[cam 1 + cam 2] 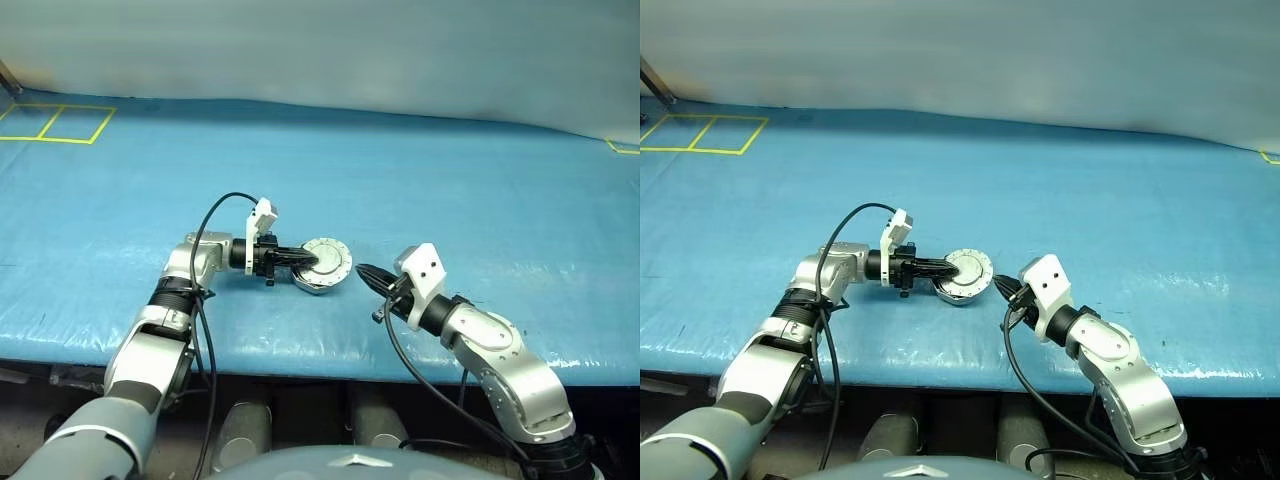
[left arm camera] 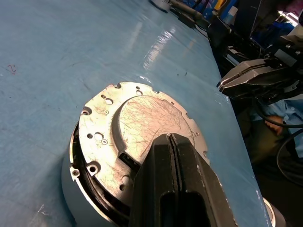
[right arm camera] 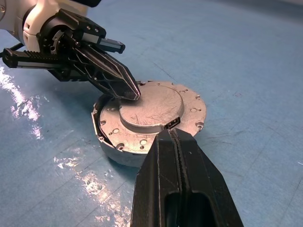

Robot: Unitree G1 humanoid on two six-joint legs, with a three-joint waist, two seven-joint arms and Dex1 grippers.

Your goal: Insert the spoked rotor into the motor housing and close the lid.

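Observation:
The lid is sitting crooked with a dark gap point(image 2: 89, 183) along one edge. My left gripper should move back while my right gripper opens around the lid's raised centre point(image 1: 344, 263) to straighten the lid.
The lid point(image 1: 330, 259), plain pale grey with small holes, lies face down on the motor housing point(image 3: 119, 154), slightly askew, with a dark gap along one edge point(image 2: 97, 187). My left gripper point(image 3: 133, 95) is shut, and its tips rest on the raised centre of the lid point(image 2: 142, 116). The right gripper point(image 1: 362, 270) is also shut and empty; it sits just off the lid's right edge, pointing at it. The spoked rotor is hidden from view.
Everything rests on a blue sheet over the table point(image 1: 480, 190). Yellow tape squares point(image 1: 60, 122) mark the far left corner. The table's front edge point(image 1: 300, 362) runs close under both arms. Black cables point(image 1: 215, 215) loop off the wrists.

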